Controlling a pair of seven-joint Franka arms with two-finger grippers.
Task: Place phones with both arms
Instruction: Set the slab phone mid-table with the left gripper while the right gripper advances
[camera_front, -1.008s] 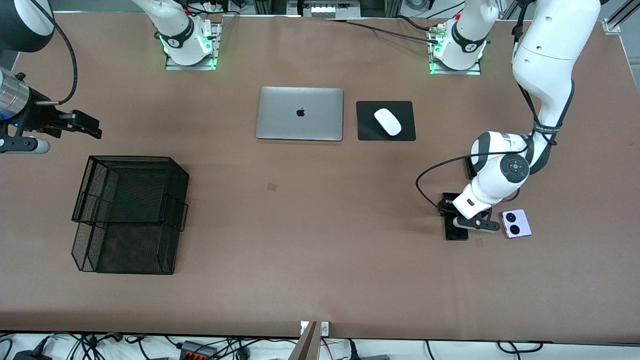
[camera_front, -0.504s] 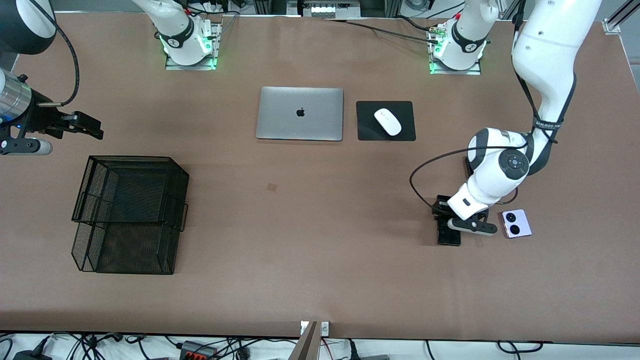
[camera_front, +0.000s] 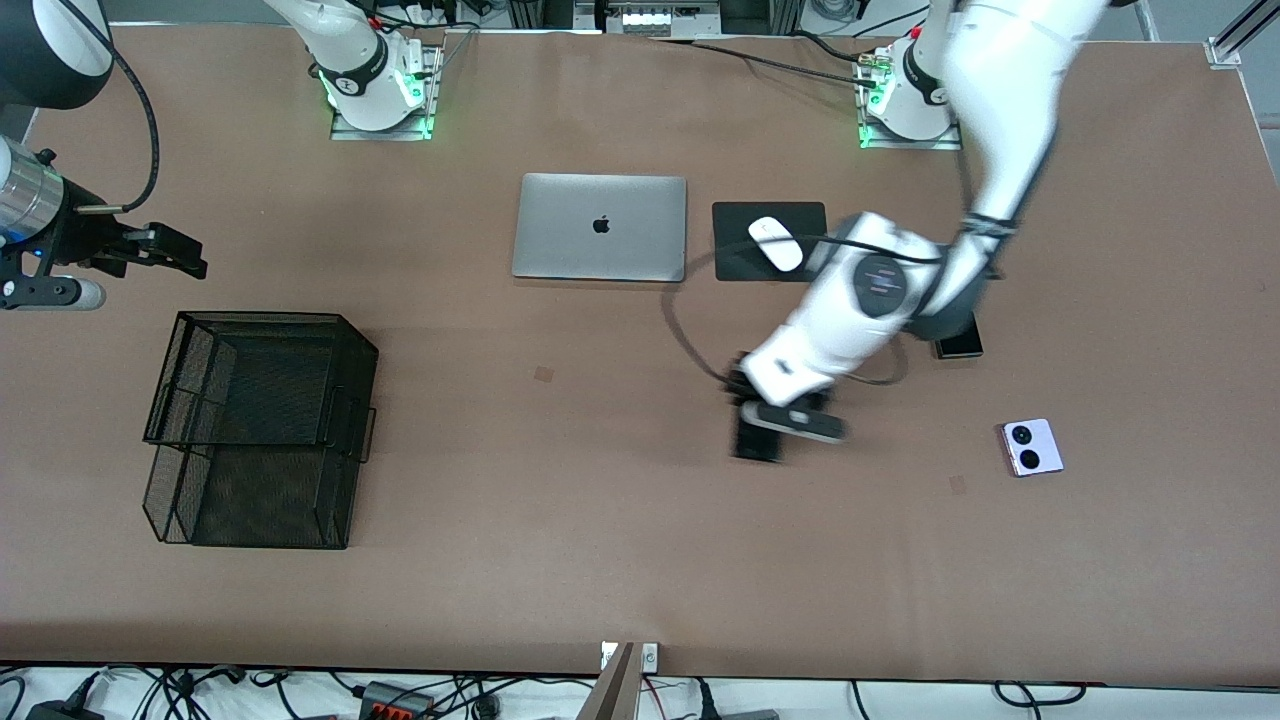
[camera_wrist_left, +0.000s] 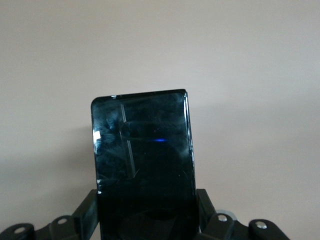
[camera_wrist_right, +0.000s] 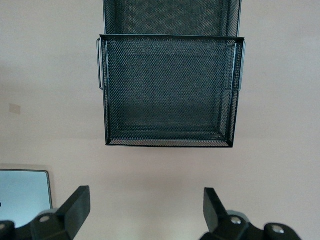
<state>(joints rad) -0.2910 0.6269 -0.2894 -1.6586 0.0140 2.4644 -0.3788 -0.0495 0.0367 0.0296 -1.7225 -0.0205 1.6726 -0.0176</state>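
My left gripper is holding the black slab phone (camera_front: 758, 445) a long way from the mesh basket. I should put the phone down midway (camera_front: 617, 384) so my right gripper can take it.
My left gripper (camera_front: 762, 420) is shut on the long flat black slab phone (camera_front: 756, 442) and holds it above the bare table near the middle. In the left wrist view the phone (camera_wrist_left: 143, 160) sticks out between the fingers of the gripper (camera_wrist_left: 146, 206). The small black flip phone (camera_front: 958, 342) lies on the table, partly covered by the left arm. The pale lilac-white flip phone (camera_front: 1032, 447) with two black lenses lies toward the left arm's end. My right gripper (camera_front: 178, 253) is open and empty, waiting over the table beside the mesh basket; its wrist view (camera_wrist_right: 145, 199) shows the same.
A black two-tier wire mesh basket (camera_front: 265, 317) stands toward the right arm's end; it also shows in the right wrist view (camera_wrist_right: 170, 36). A silver laptop (camera_front: 600, 227) and a white mouse (camera_front: 776, 243) on a black pad (camera_front: 740, 262) lie near the bases.
My left gripper has lifted the slab phone from beside the lilac phone and carried it toward the table's middle. The black flip phone is still partly covered. The right arm has not moved.
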